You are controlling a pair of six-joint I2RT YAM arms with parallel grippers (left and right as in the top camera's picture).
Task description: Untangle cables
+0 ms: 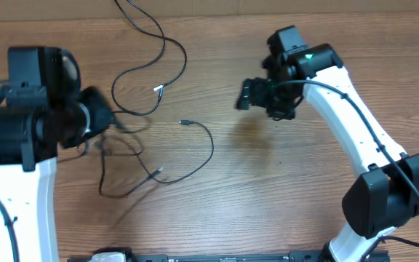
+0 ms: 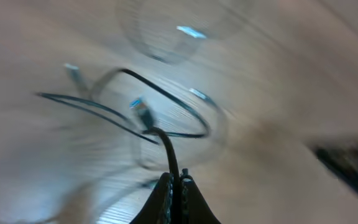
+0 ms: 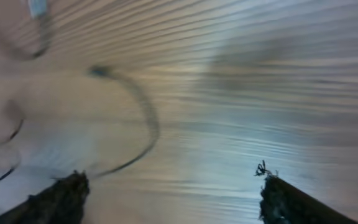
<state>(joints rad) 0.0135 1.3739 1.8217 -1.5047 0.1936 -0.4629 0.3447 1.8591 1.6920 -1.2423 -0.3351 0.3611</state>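
The cable in my left gripper is hanging over the other cables (image 1: 151, 174). Next, my right gripper takes this cable and puts it down on the clear wood (image 1: 407, 125) beyond.
Several thin black cables (image 1: 195, 166) lie in loose loops on the wooden table between the arms, with small plug ends (image 1: 158, 89). One cable runs in from the top edge and curls round to a plug. Another (image 3: 146, 121) arcs from a plug (image 1: 184, 122) down towards the tangle at the left. My left gripper (image 2: 176, 182) is shut on a black cable (image 2: 166, 146) that rises from between its jaws towards a blurred plug (image 2: 140, 109). My right gripper (image 1: 243, 94) hovers over bare table to the right of the loops. It is open, with nothing between its fingers (image 3: 67, 194).
The left arm's bulky wrist (image 1: 38, 109) covers the left part of the tangle in the overhead view. The right arm (image 1: 355, 138) reaches in from the lower right. A dark fixture (image 1: 195, 257) runs along the table's front edge.
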